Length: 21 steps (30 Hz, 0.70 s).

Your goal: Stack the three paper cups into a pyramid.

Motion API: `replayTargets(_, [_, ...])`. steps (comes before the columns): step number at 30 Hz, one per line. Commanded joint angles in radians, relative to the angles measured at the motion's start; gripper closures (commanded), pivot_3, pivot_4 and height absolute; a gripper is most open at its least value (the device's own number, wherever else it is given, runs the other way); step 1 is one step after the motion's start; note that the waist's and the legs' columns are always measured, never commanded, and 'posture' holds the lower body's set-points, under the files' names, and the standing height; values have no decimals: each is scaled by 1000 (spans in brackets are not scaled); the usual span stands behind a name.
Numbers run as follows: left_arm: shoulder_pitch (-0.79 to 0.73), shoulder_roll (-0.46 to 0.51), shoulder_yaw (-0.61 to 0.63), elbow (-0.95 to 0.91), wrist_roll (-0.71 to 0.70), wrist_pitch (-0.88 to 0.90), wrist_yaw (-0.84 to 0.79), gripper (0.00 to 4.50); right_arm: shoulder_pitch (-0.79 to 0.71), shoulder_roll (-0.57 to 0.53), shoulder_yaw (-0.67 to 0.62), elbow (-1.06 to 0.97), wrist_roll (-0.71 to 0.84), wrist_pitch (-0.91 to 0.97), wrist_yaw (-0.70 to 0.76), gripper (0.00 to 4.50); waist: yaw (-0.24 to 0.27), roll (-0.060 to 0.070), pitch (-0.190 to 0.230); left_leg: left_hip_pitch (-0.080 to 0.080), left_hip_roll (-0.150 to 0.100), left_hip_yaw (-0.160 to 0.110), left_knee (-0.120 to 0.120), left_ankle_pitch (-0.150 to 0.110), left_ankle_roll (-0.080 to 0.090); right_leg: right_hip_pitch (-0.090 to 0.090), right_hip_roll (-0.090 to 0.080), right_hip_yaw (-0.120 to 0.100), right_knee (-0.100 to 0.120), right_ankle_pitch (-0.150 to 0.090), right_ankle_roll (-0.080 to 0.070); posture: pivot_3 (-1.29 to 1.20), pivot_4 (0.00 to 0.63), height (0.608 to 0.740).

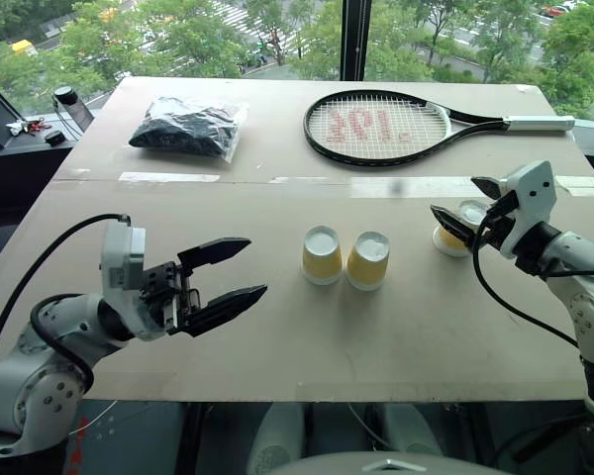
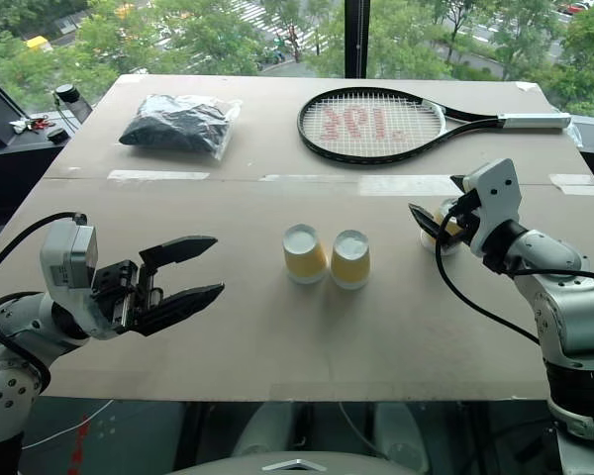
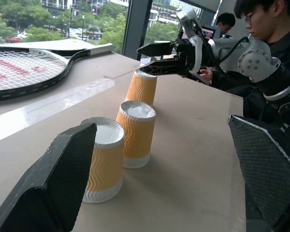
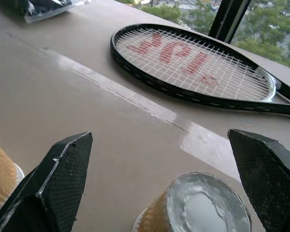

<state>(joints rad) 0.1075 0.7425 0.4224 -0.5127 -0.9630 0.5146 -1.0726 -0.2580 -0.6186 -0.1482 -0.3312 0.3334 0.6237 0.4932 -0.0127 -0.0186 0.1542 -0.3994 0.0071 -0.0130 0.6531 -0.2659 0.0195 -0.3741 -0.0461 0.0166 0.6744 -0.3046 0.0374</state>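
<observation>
The third paper cup (image 1: 471,211) is clear of the other cups and fits between the open fingers of my right gripper, so I should keep going down until they are around its body (image 1: 449,240).
Two of the three paper cups (image 1: 322,254) (image 1: 368,260) stand upside down, side by side and close together, at the table's middle. The third paper cup (image 1: 453,240) stands upside down further right, partly hidden by my right gripper (image 1: 463,204). That gripper is open, one finger on each side of the cup's top (image 4: 198,205), and is not closed on it. In the left wrist view its lower finger lies near the cup's (image 3: 141,89) top rim. My left gripper (image 1: 255,265) hangs open and empty to the left of the pair. No pyramid stands.
A black tennis racket (image 1: 376,127) lies at the back right. A clear bag of dark stuff (image 1: 186,127) lies at the back left. A tape seam (image 1: 168,178) crosses the table. Two people (image 3: 270,29) sit beyond the table's right side.
</observation>
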Motion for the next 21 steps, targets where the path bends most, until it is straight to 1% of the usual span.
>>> replayTargets(1, [1,22,16,-34,-26,-10,-33,0,-4,10,3,13,-26,-31,-16,76,-3,0,0,0,0,0,0,0,0,0,0,0,0,0,0,0,150,740])
replayTargets(10, [5,27,49,-19,-41,-19,-60,0,-37,71,-6,83,-37,-33,-62,76,-3,0,0,2,1,2,0,0,0,0,1,2,2,0,0,0,150,740])
replayTargets(19, [52,11,55,-16,-21,-51,-82,0,-55,82,-5,121,-45,-50,-64,76,-2,0,0,1,1,2,0,0,0,0,1,2,2,0,0,0,150,740])
replayTargets(20, [57,11,57,-14,-21,-55,-86,0,-55,82,-5,116,-44,-51,-62,587,-2,0,0,1,1,2,0,0,0,0,1,2,2,0,0,0,150,740])
replayTargets(21, [60,11,59,-12,-20,-58,-89,0,-55,82,-5,112,-43,-50,-61,587,-2,0,0,1,1,2,0,0,0,0,1,2,2,0,0,0,150,740])
